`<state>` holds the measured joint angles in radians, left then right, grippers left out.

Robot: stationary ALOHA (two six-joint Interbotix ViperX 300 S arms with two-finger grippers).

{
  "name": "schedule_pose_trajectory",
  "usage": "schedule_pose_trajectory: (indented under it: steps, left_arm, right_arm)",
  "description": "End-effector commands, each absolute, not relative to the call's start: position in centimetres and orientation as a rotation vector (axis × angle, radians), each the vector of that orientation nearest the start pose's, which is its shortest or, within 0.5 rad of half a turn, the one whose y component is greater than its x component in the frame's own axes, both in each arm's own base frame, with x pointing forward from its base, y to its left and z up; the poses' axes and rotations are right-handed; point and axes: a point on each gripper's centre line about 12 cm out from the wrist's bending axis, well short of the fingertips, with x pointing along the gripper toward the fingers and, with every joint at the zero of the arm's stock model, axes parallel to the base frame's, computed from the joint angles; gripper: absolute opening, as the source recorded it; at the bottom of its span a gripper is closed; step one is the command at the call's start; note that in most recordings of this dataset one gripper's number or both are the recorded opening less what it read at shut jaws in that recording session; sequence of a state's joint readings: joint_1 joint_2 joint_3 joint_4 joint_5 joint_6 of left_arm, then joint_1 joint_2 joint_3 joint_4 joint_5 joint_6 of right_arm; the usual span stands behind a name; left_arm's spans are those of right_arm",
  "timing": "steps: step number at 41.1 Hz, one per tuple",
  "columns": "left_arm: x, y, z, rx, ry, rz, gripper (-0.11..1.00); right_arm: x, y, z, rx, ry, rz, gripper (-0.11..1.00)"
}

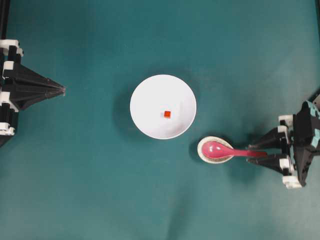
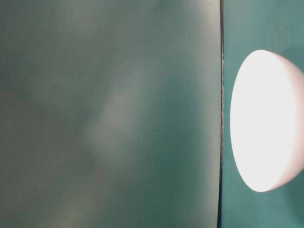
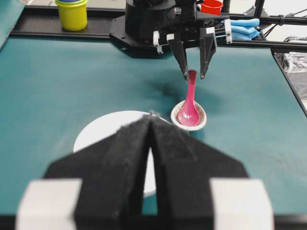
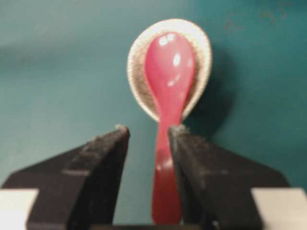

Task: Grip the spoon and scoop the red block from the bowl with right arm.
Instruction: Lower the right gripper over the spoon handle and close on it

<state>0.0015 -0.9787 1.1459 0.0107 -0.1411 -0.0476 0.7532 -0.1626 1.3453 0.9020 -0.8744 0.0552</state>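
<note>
The robot will push the spoon, and the red block [image 1: 167, 114] should then slide toward the bowl's curved side [image 1: 137, 106] and into the scoop, because the block lies clear of that side.
The pink spoon [image 1: 220, 150] rests with its scoop in a small cream dish [image 1: 202, 156], handle pointing right. My right gripper [image 1: 249, 152] is open and straddles the handle's end. In the right wrist view the spoon [image 4: 169, 72] runs between the jaws of my right gripper [image 4: 149, 129], close against one finger with a gap to the other. The white bowl [image 1: 150, 100] sits mid-table with the red block [image 1: 167, 114] inside. My left gripper [image 1: 64, 90] is shut and empty at the far left, well away from the bowl [image 3: 103, 129].
Behind the right arm, a yellow cup [image 3: 72, 14], a red cup [image 3: 211, 6] and a blue cloth [image 3: 244, 28] sit beyond the black rail. The table-level view shows only the bowl's side [image 2: 266, 118].
</note>
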Motion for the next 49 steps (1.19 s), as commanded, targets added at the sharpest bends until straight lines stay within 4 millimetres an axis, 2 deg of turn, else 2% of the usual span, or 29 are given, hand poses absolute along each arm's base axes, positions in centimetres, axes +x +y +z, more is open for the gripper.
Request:
schedule_pose_trajectory:
  steps: [1,18,37,49]
  left_arm:
    - [20.0,0.0,30.0,-0.038,0.009,0.002,0.00]
    - [20.0,0.0,29.9,-0.040,0.014,0.000,0.00]
    - [20.0,0.0,29.9,-0.049,0.023,0.001,0.00]
    - [20.0,0.0,29.5,-0.091,0.051,0.003,0.00]
  right_arm:
    - [20.1,9.4,11.1,0.387,0.407,-0.039,0.46]
    - [19.7,8.4,9.8,0.324,0.418,-0.089,0.46]
    - [19.8,8.4,8.6,0.259,0.440,-0.103,0.46]
    - [19.8,8.0,8.7,0.233,0.401,-0.113,0.46]
